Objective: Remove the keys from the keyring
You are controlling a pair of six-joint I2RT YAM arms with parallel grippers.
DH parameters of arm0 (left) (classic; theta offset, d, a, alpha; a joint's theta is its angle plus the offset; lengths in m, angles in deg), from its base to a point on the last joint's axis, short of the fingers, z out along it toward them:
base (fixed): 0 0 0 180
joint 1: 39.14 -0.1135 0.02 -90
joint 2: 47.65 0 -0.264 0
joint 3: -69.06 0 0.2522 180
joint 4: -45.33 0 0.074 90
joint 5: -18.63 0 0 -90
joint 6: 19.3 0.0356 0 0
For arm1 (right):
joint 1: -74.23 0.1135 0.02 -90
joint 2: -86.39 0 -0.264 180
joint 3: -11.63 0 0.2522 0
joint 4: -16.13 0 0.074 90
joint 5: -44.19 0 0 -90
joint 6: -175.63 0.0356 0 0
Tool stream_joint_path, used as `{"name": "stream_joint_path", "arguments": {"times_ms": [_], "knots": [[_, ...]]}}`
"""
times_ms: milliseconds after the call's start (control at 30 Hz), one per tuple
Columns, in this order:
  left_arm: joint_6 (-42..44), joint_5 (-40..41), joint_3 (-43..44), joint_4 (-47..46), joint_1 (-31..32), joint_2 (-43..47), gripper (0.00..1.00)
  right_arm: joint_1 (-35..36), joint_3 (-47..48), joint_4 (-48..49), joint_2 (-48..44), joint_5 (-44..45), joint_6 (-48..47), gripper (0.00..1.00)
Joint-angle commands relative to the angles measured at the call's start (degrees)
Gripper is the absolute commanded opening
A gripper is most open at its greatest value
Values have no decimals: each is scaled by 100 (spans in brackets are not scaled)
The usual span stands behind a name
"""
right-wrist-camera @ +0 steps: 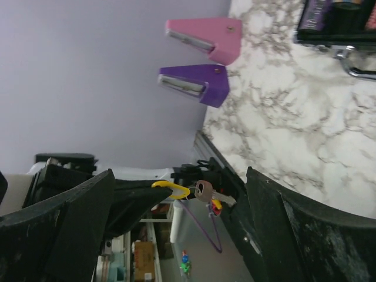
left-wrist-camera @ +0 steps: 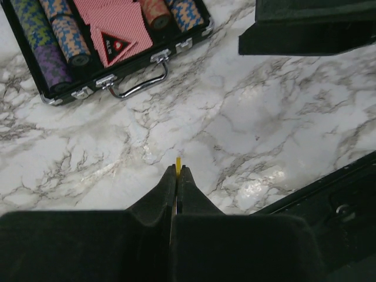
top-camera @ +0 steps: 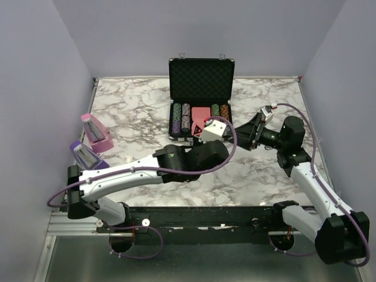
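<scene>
The silver-grey key (right-wrist-camera: 204,191) is hanging clear of the ends of my left gripper's fingers, so my right gripper should keep moving in with its fingers open until it closes on the key (right-wrist-camera: 224,199).
My left gripper (left-wrist-camera: 178,171) is shut on the yellow keyring (left-wrist-camera: 178,167), of which only a thin edge sticks out past its tips. In the right wrist view the keyring (right-wrist-camera: 173,189) shows as a yellow loop held at the left gripper's black tips. A silver-grey key (right-wrist-camera: 205,191) hangs from it, with a small red and yellow bit behind. My right gripper (right-wrist-camera: 179,173) is open wide, its fingers (right-wrist-camera: 305,229) on either side of the keyring and key, touching neither. In the top view both grippers meet above the table in front of the case, the right gripper (top-camera: 244,134) facing left.
An open black chip case (top-camera: 201,76) with poker chips and red cards stands at the back middle, its silver handle (left-wrist-camera: 141,85) toward me. A pink wedge-shaped object (top-camera: 97,132) and a purple one (top-camera: 87,155) sit at the table's left edge.
</scene>
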Motion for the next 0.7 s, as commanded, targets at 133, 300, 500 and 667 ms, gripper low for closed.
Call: {"name": "stream_joint_path", "arguments": {"times_ms": [133,300,500,667], "knots": [[1099,-945,806,-608,30,864,0,32,-295,3912,-263,-697,2547,100],[1459,-1595,1413,-819,30,899,0,41,-164,5872,79,-635,3670,100],[1960,-2166,2221,-959,-49,856,0,67,125,8737,984,-266,5552,100],[2005,-2781,2477,-1311,-295,917,0,137,477,9567,1372,42,6170,99]]}}
